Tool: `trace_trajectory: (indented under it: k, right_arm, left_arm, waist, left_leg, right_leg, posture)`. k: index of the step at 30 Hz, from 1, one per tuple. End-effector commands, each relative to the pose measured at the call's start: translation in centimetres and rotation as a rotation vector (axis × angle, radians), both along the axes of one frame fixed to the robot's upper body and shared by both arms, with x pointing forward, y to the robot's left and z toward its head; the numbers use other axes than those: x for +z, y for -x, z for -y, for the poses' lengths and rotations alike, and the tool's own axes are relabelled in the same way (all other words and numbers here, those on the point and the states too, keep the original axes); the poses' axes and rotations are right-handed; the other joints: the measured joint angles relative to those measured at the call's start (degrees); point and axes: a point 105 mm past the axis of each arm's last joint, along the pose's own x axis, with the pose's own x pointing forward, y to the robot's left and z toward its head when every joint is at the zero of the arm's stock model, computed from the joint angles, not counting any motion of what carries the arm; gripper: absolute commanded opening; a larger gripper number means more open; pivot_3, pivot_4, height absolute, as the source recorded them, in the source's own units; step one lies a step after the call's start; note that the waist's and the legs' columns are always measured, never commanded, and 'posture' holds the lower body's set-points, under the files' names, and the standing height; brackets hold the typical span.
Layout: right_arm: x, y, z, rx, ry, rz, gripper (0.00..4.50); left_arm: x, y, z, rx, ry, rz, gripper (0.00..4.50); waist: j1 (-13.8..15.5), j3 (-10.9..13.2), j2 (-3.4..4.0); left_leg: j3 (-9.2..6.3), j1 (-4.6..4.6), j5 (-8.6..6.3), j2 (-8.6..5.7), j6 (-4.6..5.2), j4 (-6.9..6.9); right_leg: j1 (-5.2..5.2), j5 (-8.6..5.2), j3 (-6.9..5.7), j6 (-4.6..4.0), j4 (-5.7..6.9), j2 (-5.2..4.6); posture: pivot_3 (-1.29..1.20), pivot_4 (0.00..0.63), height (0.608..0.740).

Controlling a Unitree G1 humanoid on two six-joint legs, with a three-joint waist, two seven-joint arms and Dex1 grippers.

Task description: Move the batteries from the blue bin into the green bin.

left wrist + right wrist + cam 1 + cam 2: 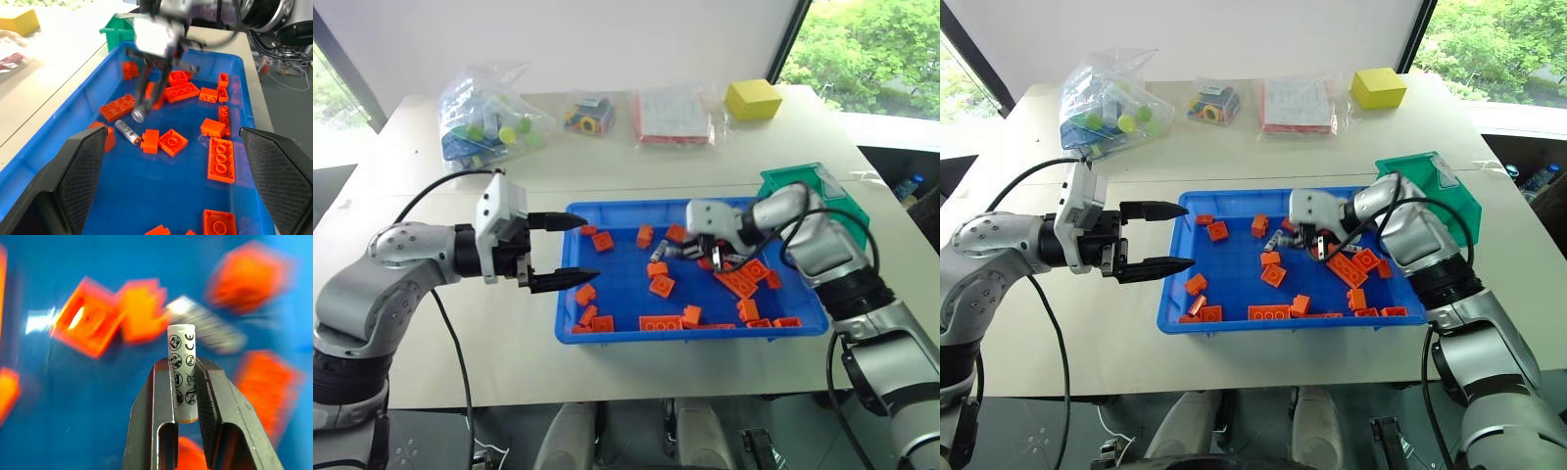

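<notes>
My right gripper is pinching the held battery clear of the orange bricks, so I should keep carrying it until it hangs over the green bin, and then let it go.
The blue bin sits on the table in front of me, strewn with orange bricks. My right gripper is shut on a white battery with dark markings and holds it just above the bin floor; the left wrist view shows that held battery hanging from the fingers. Another battery lies flat among the bricks near the bin's middle. The green bin stands behind the blue bin's far right corner. At the blue bin's left rim my left gripper hovers open and empty.
A yellow block stands at the back right of the table. Three clear plastic bags of small items lie along the far edge. Black cables trail off both arms.
</notes>
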Motion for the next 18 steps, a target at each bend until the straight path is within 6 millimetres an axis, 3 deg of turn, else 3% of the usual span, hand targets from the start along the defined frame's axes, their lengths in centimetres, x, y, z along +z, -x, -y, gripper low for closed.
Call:
trace_trajectory:
  k: [1,4,9,11,15,16,18]
  right_arm:
    - [5.5,0.0,2.0,-0.183,-0.174,0.067,0.03]
    - [7.3,-0.3,7.2,-0.41,-0.179,0.141,0.03]
    - [7.3,-0.8,15.5,-0.75,-0.097,0.207,0.03]
    - [6.8,-0.8,16.9,-0.799,-0.075,0.209,0.03]
    - [5.1,-0.7,17.7,-0.834,-0.078,0.166,0.03]
    - [4.9,-0.9,17.9,-0.839,-0.065,0.175,1.09]
    - [4.8,-1.0,18.0,-0.843,-0.055,0.185,1.95]
  left_arm:
    - [1.0,0.2,-0.1,-0.012,0.003,0.046,4.5]
    - [0.9,0.3,0.0,-0.015,0.004,0.04,4.5]
    - [0.9,0.1,0.0,-0.025,0.005,0.037,4.5]
    - [0.9,0.0,0.1,-0.029,0.005,0.038,4.5]
    - [1.0,-0.2,0.4,-0.042,0.01,0.043,4.5]
    - [1.0,-0.2,0.4,-0.042,0.009,0.044,4.5]
    - [1.1,-0.3,0.4,-0.043,0.009,0.045,4.5]
  waist:
    - [0.0,0.0,0.0]
    - [0.9,0.0,0.0]
    - [1.3,0.0,-0.01]
    - [1.3,0.0,-0.01]
    - [0.6,0.0,0.02]
    - [0.5,0.0,0.02]
    - [0.2,0.0,0.02]
  left_leg:
    - [0.0,0.0,0.0,0.0,0.0,0.0]
    - [0.0,-0.03,0.0,-0.03,0.0,0.0]
    - [0.12,-0.03,-0.02,-0.02,0.01,0.0]
    - [0.15,-0.02,-0.01,-0.01,0.02,0.0]
    - [0.18,-0.02,-0.01,0.04,0.02,0.0]
    - [0.18,-0.02,-0.01,0.04,0.03,-0.01]
    - [0.18,-0.02,-0.01,0.04,0.03,-0.01]
  right_leg:
    - [0.0,0.0,0.0,0.0,0.0,0.0]
    - [0.0,0.0,-0.01,0.0,-0.02,-0.03]
    - [0.03,0.0,-0.01,0.0,-0.09,-0.04]
    - [0.02,0.0,0.0,0.0,-0.09,-0.04]
    - [-0.02,0.0,0.01,-0.01,-0.04,-0.02]
    - [-0.02,0.0,0.01,-0.01,-0.03,-0.02]
    - [-0.02,0.0,0.01,-0.01,-0.03,-0.03]
  posture:
    - [0.0,0.15,0.692]
    - [0.0,0.15,0.692]
    - [0.0,0.15,0.692]
    - [0.0,0.15,0.692]
    - [0.0,0.15,0.692]
    - [0.0,0.15,0.692]
    - [0.0,0.15,0.692]
